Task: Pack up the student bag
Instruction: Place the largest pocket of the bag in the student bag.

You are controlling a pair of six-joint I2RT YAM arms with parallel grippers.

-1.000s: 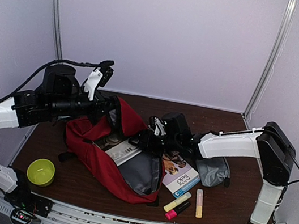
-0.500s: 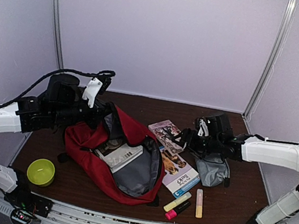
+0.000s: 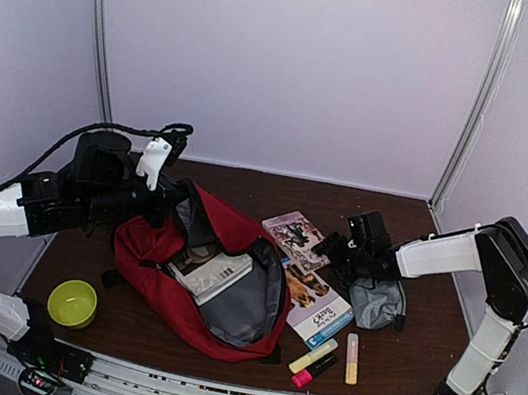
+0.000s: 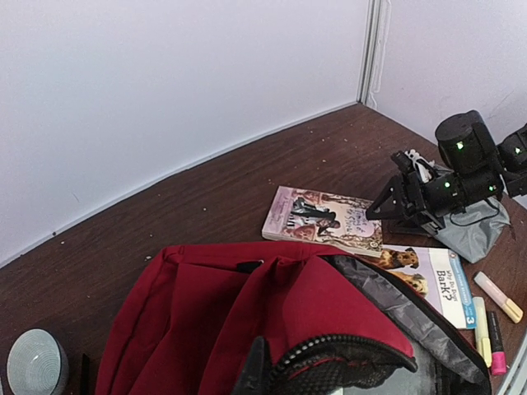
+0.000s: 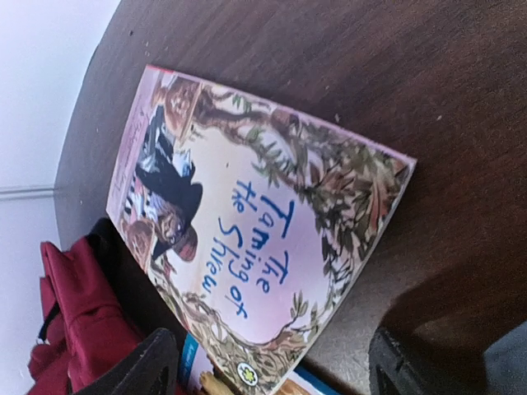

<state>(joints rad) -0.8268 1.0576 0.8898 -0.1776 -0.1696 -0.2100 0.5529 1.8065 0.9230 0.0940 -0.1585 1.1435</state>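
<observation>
The pink paperback [image 3: 294, 235] is lying flat next to my right gripper. My left gripper should move away from the bag's rim and steady the paperback's opposite edge [image 3: 276, 237] for the lift.
The red student bag [image 3: 157, 261] lies open left of centre, its grey lining showing and a white book [image 3: 213, 275] inside. My left gripper [image 3: 175, 199] is shut on the bag's raised zip rim. In the left wrist view that rim [image 4: 362, 354] bunches against one dark finger [image 4: 257, 369]. My right gripper [image 3: 335, 246] hangs open just right of a pink paperback [image 3: 293, 233], low over the table. In the right wrist view the paperback [image 5: 247, 222] fills the frame, with nothing between the spread fingertips [image 5: 152, 366].
A blue-and-white dog book [image 3: 318, 310] lies partly under the paperback. A grey zip pouch [image 3: 378, 303] sits below the right wrist. Three highlighters [image 3: 318, 359] lie near the front edge. A green bowl [image 3: 72, 302] stands at the front left.
My right gripper has pulled out of the bag, swung right and settled beside the pink paperback, its jaws opening wider. The white book stays in the bag. The left gripper keeps hold of the rim.
</observation>
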